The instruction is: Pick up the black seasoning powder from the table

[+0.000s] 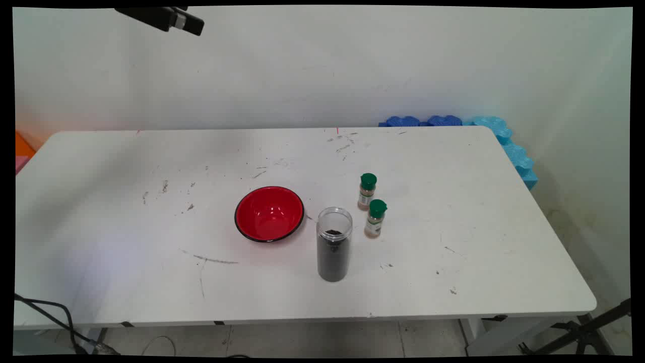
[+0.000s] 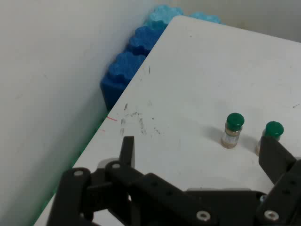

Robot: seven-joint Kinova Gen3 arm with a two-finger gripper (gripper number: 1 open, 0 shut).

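I expect the dark grains (image 1: 333, 256) will rush out in a thick stream when I tip the jar, because the clear jar's opening (image 1: 334, 217) is open and wide.
My gripper (image 1: 197, 25) hangs high above the table's far left, at the top edge of the main view, holding nothing. In the hand view the gripper (image 2: 202, 157) stands open, its fingers (image 2: 127, 149) wide apart over bare table (image 2: 202, 84). On the table (image 1: 126, 227) a red bowl (image 1: 269, 214) with a black rim sits near the middle. Right of it stands a clear, lidless jar (image 1: 333, 244) partly filled with dark grains. Two small green-capped spice bottles (image 1: 367, 191) (image 1: 376, 218) stand upright behind the jar; the hand view shows both spice bottles (image 2: 232, 130) (image 2: 271, 133).
Blue foam blocks (image 1: 504, 141) line the table's far right corner and right side, also seen as foam blocks (image 2: 134, 61) in the hand view. An orange object (image 1: 22, 146) lies at the left edge. Black cables (image 1: 50, 312) hang at the front left; a tripod (image 1: 584, 333) stands front right.
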